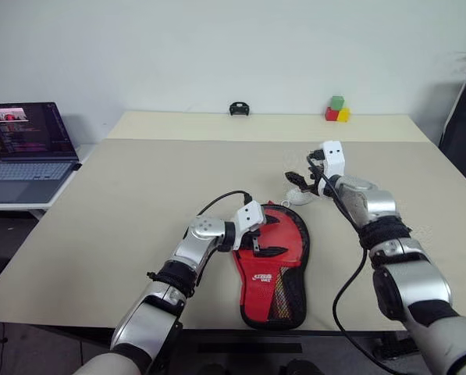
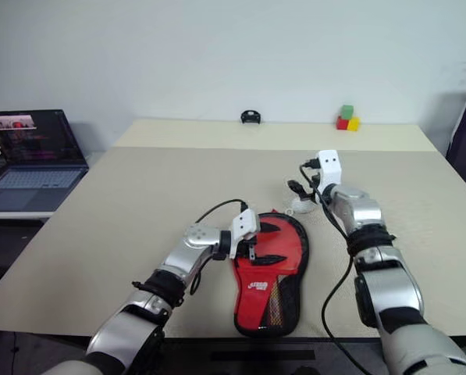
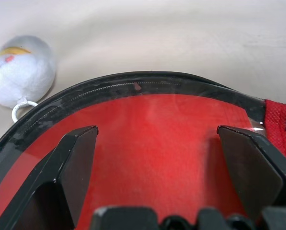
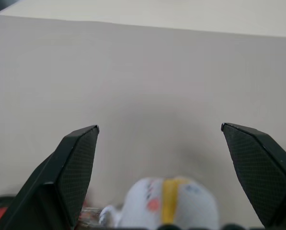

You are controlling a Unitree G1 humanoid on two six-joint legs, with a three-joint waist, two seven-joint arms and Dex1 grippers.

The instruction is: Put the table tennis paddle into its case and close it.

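Note:
The zipper will slide closed around the case's black edge when the robot pulls the plush charm, because the plush charm's white loop (image 1: 286,203) leads to that edge.
The case (image 1: 275,273) lies flat near the table's front edge, red side up with its white logo and black mesh pocket toward me. My left gripper (image 1: 270,236) hovers open just over the case's round part, its fingers (image 3: 75,163) spread above the red fabric (image 3: 152,143) inside the black piping. A small white plush charm (image 1: 300,195) rests on the table at the case's far end. My right gripper (image 1: 301,176) hangs open directly above that charm (image 4: 169,206), holding nothing. The table tennis paddle is hidden.
An open laptop (image 1: 26,148) sits on a side table at the left. Coloured blocks (image 1: 337,109) and a small black object (image 1: 239,108) stand at the table's far edge. A dark chair (image 1: 465,125) is at the right.

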